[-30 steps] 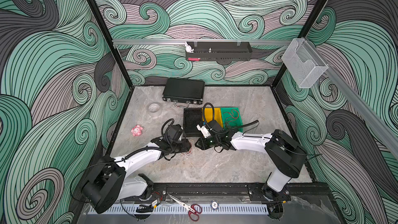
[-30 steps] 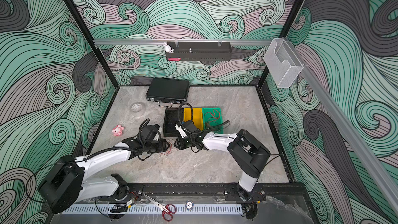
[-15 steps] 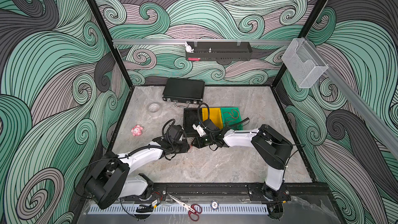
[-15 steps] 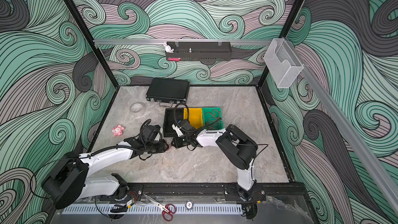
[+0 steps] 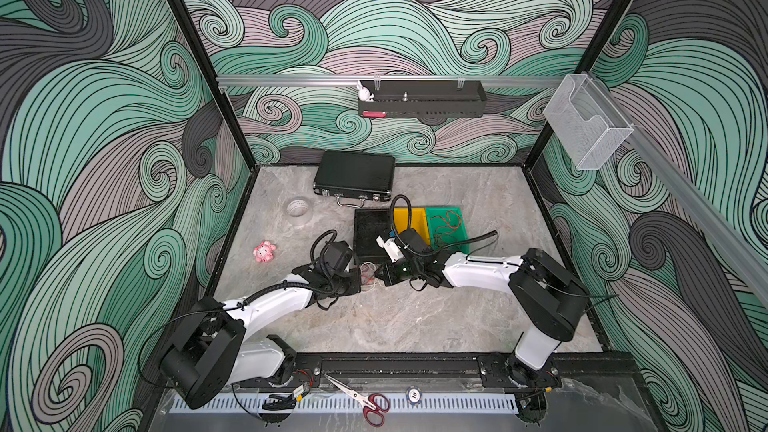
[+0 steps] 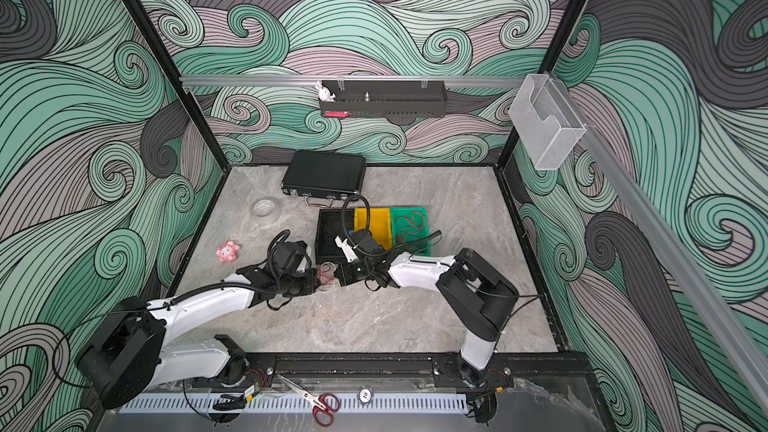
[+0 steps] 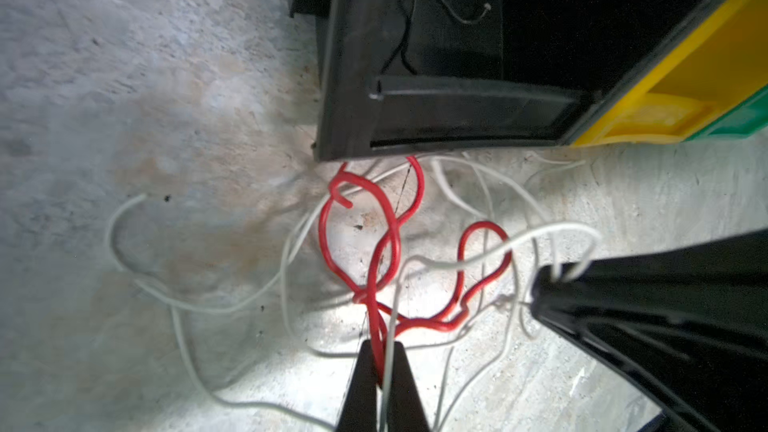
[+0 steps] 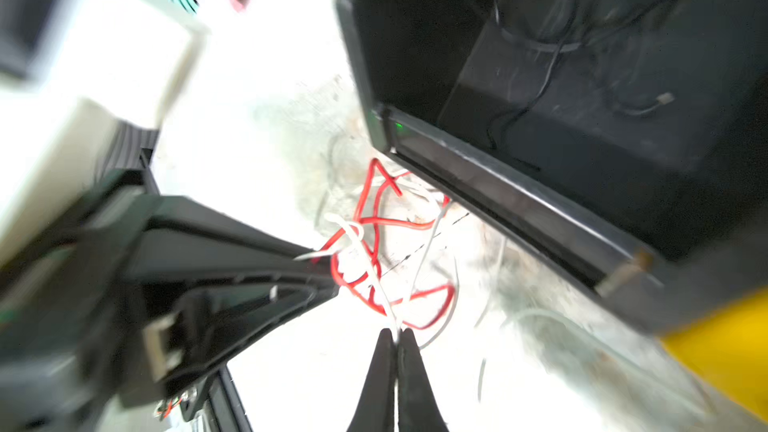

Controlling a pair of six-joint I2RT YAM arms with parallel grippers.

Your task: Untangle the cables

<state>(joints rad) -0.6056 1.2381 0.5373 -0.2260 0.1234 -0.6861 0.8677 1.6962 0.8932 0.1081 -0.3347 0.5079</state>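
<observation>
The robot's left gripper is pinching a piece of the white cable [image 7: 391, 321] together with the red cable. It should open, move back and come to the red cable's loops [image 7: 392, 228] alone.
The cables [image 5: 368, 278] lie as a small red and white tangle on the table in front of the black bin [image 5: 368, 228], in both top views [image 6: 327, 276]. My left gripper [image 7: 381, 347] is shut on a red cable [image 7: 376, 326] and a white strand beside it. My right gripper [image 8: 397, 332] is shut on a white cable [image 8: 361, 243] that runs through the red loops [image 8: 390, 224]. In a top view the two grippers [image 5: 358, 280] [image 5: 380, 278] face each other across the tangle. A thin black cable [image 7: 399, 47] lies inside the black bin. Another red cable [image 5: 446, 222] lies in the green bin [image 5: 461, 238].
A yellow bin [image 5: 409, 220] stands between the black and green bins. Behind them lies a black case [image 5: 355, 176]. A tape roll [image 5: 298, 207] and a pink toy [image 5: 264, 252] sit at the left. Scissors [image 5: 365, 401] lie on the front rail.
Both grippers' jaws have closed onto the tangle's strands. The right arm's elbow swung left and back again, while its gripper stayed at the tangle.
</observation>
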